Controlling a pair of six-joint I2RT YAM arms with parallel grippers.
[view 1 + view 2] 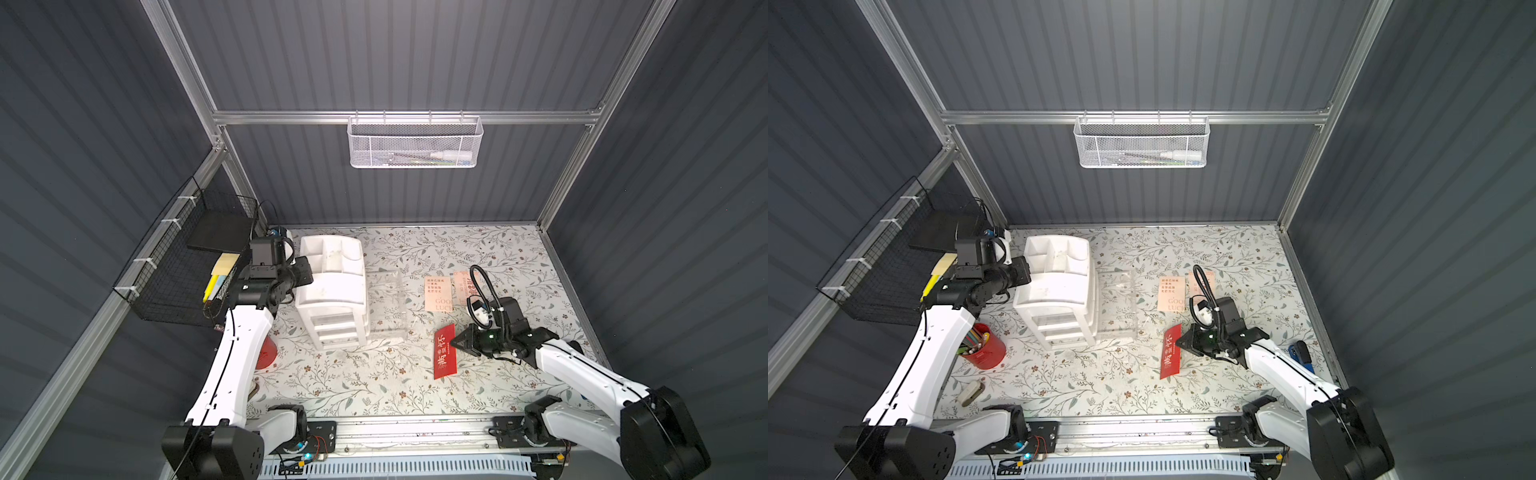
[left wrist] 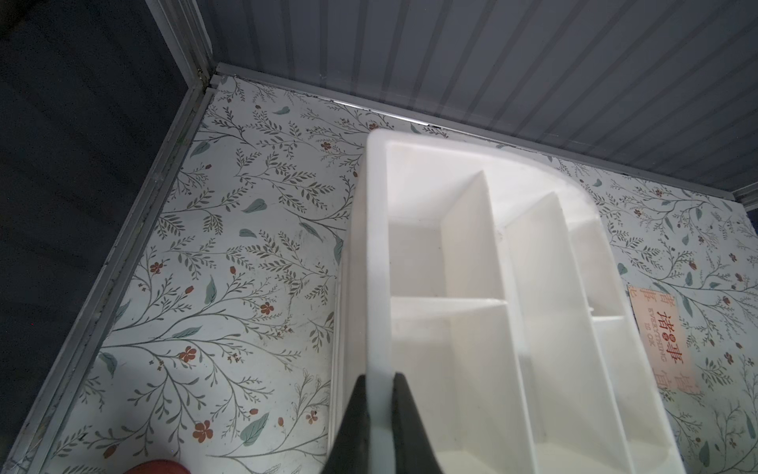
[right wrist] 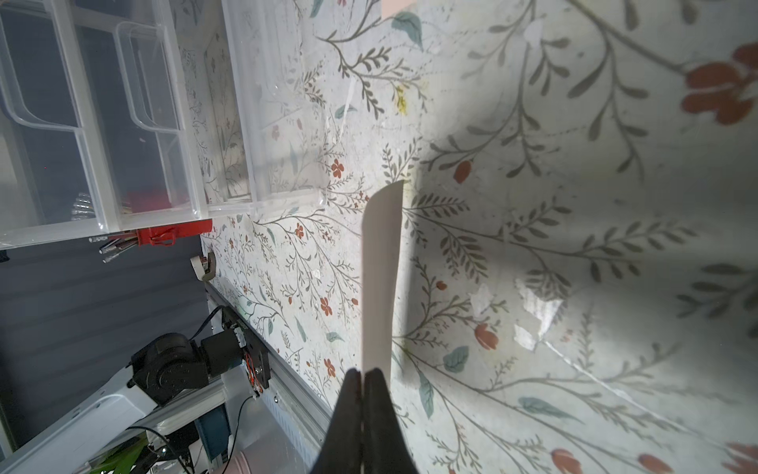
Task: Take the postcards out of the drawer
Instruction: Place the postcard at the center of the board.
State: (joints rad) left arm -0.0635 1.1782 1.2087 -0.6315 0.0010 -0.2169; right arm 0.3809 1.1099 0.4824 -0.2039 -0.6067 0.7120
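Note:
The red postcard (image 1: 444, 353) is over an open patch of table (image 1: 428, 350), clear of the peach postcards, so I should keep tilting it flat with my right gripper and let it go there.
My right gripper (image 1: 455, 343) (image 1: 1179, 343) (image 3: 363, 373) is shut on one edge of the red postcard (image 1: 444, 352) (image 1: 1172, 352), which it holds tilted just over the table. In the right wrist view that postcard (image 3: 381, 279) shows edge-on with its pale back. Two peach postcards (image 1: 438, 294) (image 1: 1172, 294) (image 2: 660, 340) lie flat on the table behind it. The clear drawer (image 1: 384, 303) (image 1: 1115, 303) (image 3: 270, 102) sits right of the white drawer unit (image 1: 332, 286) with nothing showing inside. My left gripper (image 1: 305, 270) (image 1: 1025, 270) (image 2: 379, 377) is shut on the unit's top rim (image 2: 375, 246).
A red pencil cup (image 1: 984, 347) stands left of the unit near my left arm. A small tape roll (image 1: 971, 392) lies at the front left, a blue object (image 1: 1302, 353) at the right edge. A black wire basket (image 1: 178, 270) with yellow notes hangs on the left wall.

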